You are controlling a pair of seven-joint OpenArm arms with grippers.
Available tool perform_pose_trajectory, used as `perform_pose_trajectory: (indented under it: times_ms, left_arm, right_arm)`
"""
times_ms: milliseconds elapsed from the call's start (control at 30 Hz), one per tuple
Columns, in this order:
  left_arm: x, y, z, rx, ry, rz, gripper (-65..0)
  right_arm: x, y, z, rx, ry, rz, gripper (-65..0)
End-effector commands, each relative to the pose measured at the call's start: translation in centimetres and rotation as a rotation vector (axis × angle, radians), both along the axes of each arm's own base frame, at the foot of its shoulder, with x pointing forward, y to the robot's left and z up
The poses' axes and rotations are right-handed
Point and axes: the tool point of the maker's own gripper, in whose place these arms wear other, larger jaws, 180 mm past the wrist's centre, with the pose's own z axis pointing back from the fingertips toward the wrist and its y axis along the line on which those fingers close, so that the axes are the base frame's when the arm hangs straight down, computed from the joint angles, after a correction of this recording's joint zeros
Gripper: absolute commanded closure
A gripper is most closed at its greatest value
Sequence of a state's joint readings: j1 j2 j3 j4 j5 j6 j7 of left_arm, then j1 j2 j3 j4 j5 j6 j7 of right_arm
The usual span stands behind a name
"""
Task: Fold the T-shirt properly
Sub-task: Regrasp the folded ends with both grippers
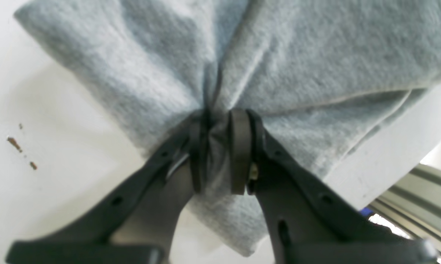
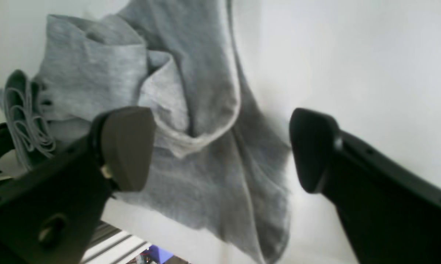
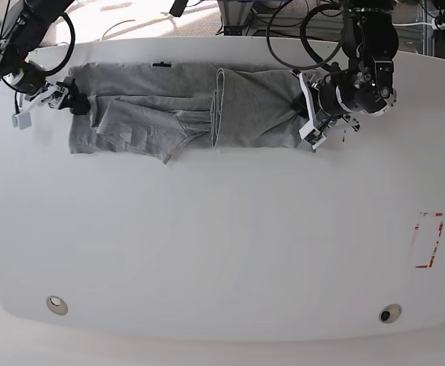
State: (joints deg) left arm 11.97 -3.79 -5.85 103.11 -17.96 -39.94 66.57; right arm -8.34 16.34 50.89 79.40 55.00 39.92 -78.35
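My gripper should expect black letters hidden on the T-shirt's bottom side, because a sliver of black shows at the grey T-shirt's far edge.
The grey T-shirt lies stretched left to right across the far part of the white table, partly folded, with a fold ridge near its middle. My left gripper is at the shirt's right end. In the left wrist view it is shut on a bunched pinch of the cloth. My right gripper is at the shirt's left end. In the right wrist view it is wide open, with the wrinkled cloth showing between and beyond its fingers, not clamped.
A red rectangular mark is on the table at the right. Two round fittings sit near the front edge. An aluminium frame rail runs past the table's far edge. Cables hang behind the table.
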Motion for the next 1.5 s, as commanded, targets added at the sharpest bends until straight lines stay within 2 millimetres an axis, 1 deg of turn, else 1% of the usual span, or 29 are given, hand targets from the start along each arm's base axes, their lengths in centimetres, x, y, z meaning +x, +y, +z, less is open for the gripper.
perform_pose_trajectory:
  times_ms: [0, 133, 200, 300, 433, 500, 533, 600, 667, 700, 733, 800, 833, 900, 1033, 1167, 1233, 1300, 1367, 1433, 1467]
  left_arm:
    - [0.6, 0.4, 0.6, 0.009, -0.024, 0.005, -7.8]
    - [0.6, 0.4, 0.6, 0.008, -0.025, 0.003, -7.9]
    - [0.6, 0.4, 0.6, 0.008, -0.025, 0.003, -7.9]
    - [0.6, 0.4, 0.6, 0.008, -0.024, 0.004, -7.9]
    - [0.6, 0.4, 0.6, 0.008, -0.025, 0.003, -7.9]
    - [0.6, 0.4, 0.6, 0.007, -0.027, 0.004, -7.9]
    - [0.7, 0.4, 0.7, 0.007, -0.028, 0.004, -7.9]
    - [1.3, 0.4, 1.0, 0.008, -0.041, 0.003, -8.2]
    - [1.6, 0.4, 1.2, 0.008, -0.05, 0.003, -8.2]
    - [1.7, 0.4, 1.3, 0.008, -0.051, 0.003, -8.3]
    - [1.6, 0.4, 1.2, 0.012, -0.046, 0.001, -8.8]
    - [2.0, 0.6, 1.5, 0.023, -0.052, 0.0, -11.3]
    - [2.7, 0.7, 2.1, 0.03, -0.071, 0.0, -13.5]
    - [3.1, 0.7, 2.7, 0.034, -0.091, -0.001, -15.7]
    - [4.0, 0.4, 5.2, -0.002, -0.171, 0.004, -16.0]
    - [4.6, 1.6, 6.9, -0.103, -0.21, 0.081, -16.2]
    - [4.5, 2.2, 7.3, -0.142, -0.217, 0.11, -16.4]
    - [4.5, 2.4, 7.4, -0.161, -0.218, 0.122, -16.4]
    - [3.9, 2.5, 6.9, -0.158, -0.2, 0.125, -16.4]
    - [3.7, 2.5, 6.8, -0.158, -0.194, 0.125, -16.4]
    - [3.6, 2.4, 6.3, -0.166, -0.178, 0.131, -16.4]
  right_arm:
    - [0.5, 2.3, 0.3, -0.01, -0.011, 0.068, -55.5]
    - [1.5, 5.8, 1.0, -0.003, -0.055, 0.134, -55.5]
    - [1.8, 7.0, 1.2, 0.009, -0.071, 0.151, -55.5]
    - [2.1, 8.8, 0.9, 0.034, -0.074, 0.179, -55.5]
    - [2.5, 10.0, 0.9, 0.048, -0.079, 0.208, -55.3]
    - [2.7, 10.1, 1.0, 0.049, -0.094, 0.201, -52.3]
    - [2.8, 10.0, 1.0, 0.05, -0.1, 0.195, -48.0]
    - [3.2, 9.9, 1.3, 0.05, -0.12, 0.184, -30.9]
    - [3.4, 9.8, 1.4, 0.047, -0.129, 0.178, -15.4]
    - [3.6, 9.7, 1.5, 0.045, -0.137, 0.174, -4.9]
    - [3.6, 9.6, 1.6, 0.042, -0.139, 0.173, 0.0]
    - [3.6, 9.6, 1.6, 0.041, -0.141, 0.173, 0.0]
    - [3.6, 9.4, 1.8, 0.034, -0.143, 0.174, 0.0]
    - [3.6, 8.8, 2.0, 0.014, -0.145, 0.179, 0.0]
    - [3.8, 8.4, 2.9, -0.021, -0.165, 0.19, 0.0]
    - [3.8, 8.2, 3.5, -0.045, -0.179, 0.198, 0.0]
    - [3.8, 8.1, 3.8, -0.056, -0.188, 0.201, 0.0]
    - [4.0, 7.8, 4.4, -0.081, -0.199, 0.213, 0.0]
    - [4.2, 7.8, 5.1, -0.105, -0.217, 0.225, 0.0]
    - [4.4, 7.9, 5.9, -0.127, -0.236, 0.236, 0.0]
    - [4.5, 8.0, 6.5, -0.146, -0.253, 0.247, 0.0]
